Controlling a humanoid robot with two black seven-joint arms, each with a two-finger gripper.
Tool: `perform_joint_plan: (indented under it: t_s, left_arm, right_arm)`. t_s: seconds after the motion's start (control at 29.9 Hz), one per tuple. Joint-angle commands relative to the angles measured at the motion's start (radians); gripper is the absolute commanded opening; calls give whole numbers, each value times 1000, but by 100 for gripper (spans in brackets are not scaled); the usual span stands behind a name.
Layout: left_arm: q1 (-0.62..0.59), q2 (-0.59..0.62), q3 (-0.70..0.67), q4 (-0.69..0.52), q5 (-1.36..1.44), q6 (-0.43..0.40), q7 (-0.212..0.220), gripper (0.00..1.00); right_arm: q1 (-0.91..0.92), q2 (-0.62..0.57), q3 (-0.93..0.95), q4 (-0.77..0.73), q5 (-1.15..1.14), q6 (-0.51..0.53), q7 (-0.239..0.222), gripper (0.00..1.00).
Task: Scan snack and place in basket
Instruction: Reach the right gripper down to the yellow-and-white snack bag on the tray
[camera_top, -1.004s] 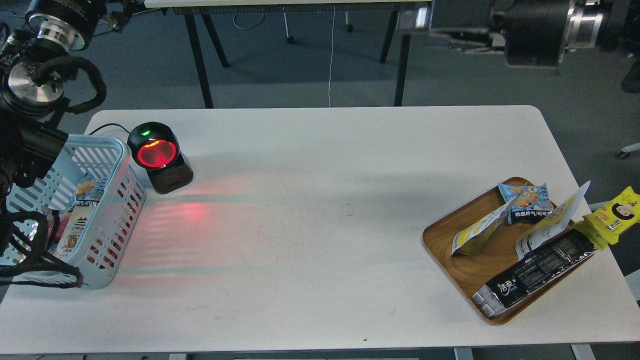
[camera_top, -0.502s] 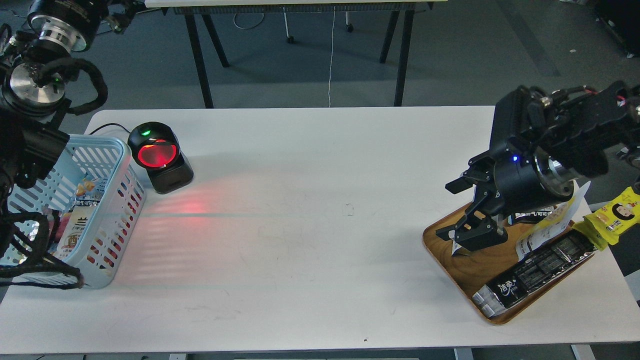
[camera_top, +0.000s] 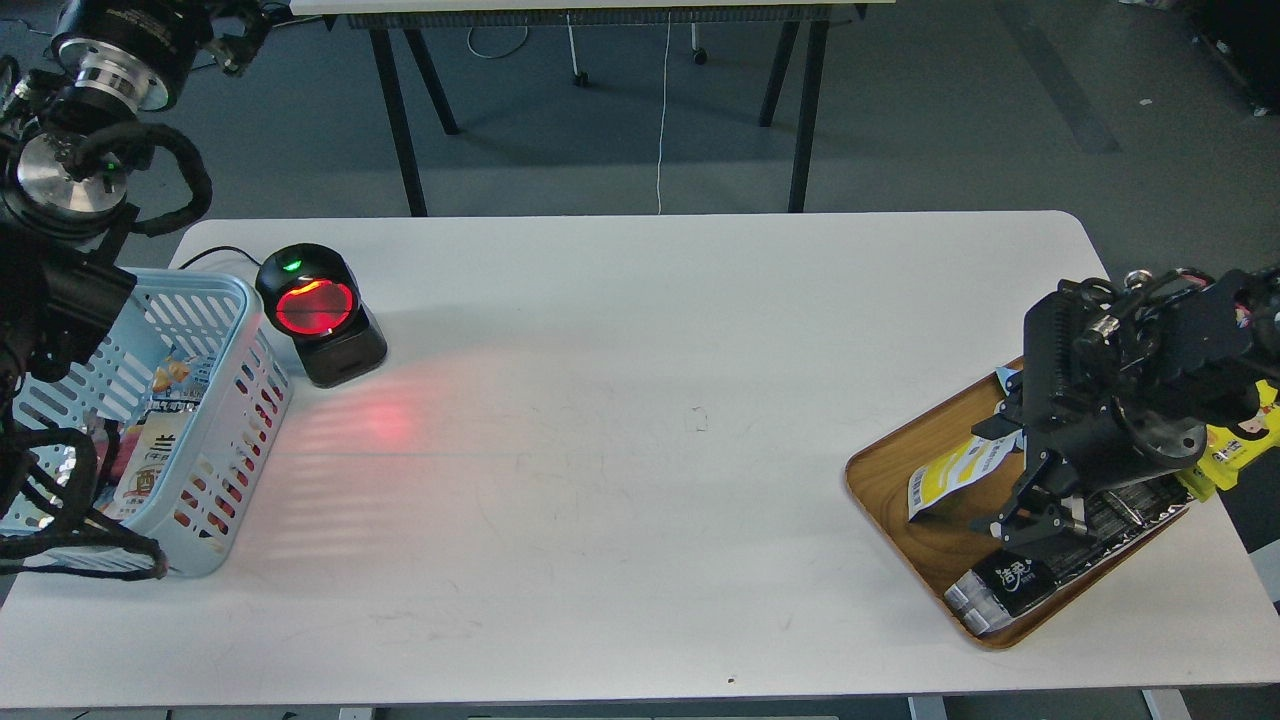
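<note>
I should expect a hidden blue packet past my right gripper when I take the pouch (camera_top: 963, 472) away, since a blue corner (camera_top: 1008, 379) is peeking out there.
The snack (camera_top: 945, 480), a white pouch with a yellow front, lies on its side on the wooden tray (camera_top: 930, 548) at the right. My right gripper (camera_top: 1010, 475) hangs low over the tray, fingers spread, at the pouch's right end; whether they touch it I cannot tell. The arm hides a second, similar pouch. The light-blue basket (camera_top: 245, 300) stands at the table's left edge with several packets inside. My left arm rises beside the basket. Its gripper (camera_top: 235, 25) is a dark shape at the top left edge, its fingers not distinguishable.
A black scanner (camera_top: 318, 312) with a glowing red window stands right of the basket and casts red light on the table. A long black packet (camera_top: 1010, 580) lies along the tray's near edge. A yellow packet (camera_top: 1235, 440) sticks out beyond the tray at the right.
My right arm has swung down from the top right onto the tray, then moved right and lower to the pouch's right end. The left arm has barely moved.
</note>
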Motion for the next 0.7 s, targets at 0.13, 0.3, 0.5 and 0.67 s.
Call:
perform_joint_plan:
  t_s: [0.13, 0.3, 0.5, 0.67]
  left_arm:
    - [0, -6, 0, 1, 0, 0, 0, 100]
    - [0, -5, 0, 1, 0, 0, 0, 100]
    - [0, 2, 0, 3, 2, 0, 0, 100]
    - [2, -1, 0, 3, 2, 0, 0, 100]
  right_arm:
    - [-22, 7, 4, -86, -2, 0, 0, 72]
    - [-40, 31, 9, -146, 7, -2, 0, 72]
    - [-78, 40, 47, -152, 42, -28, 0, 80]
    - [-75, 60, 58, -165, 47, -29, 0, 84]
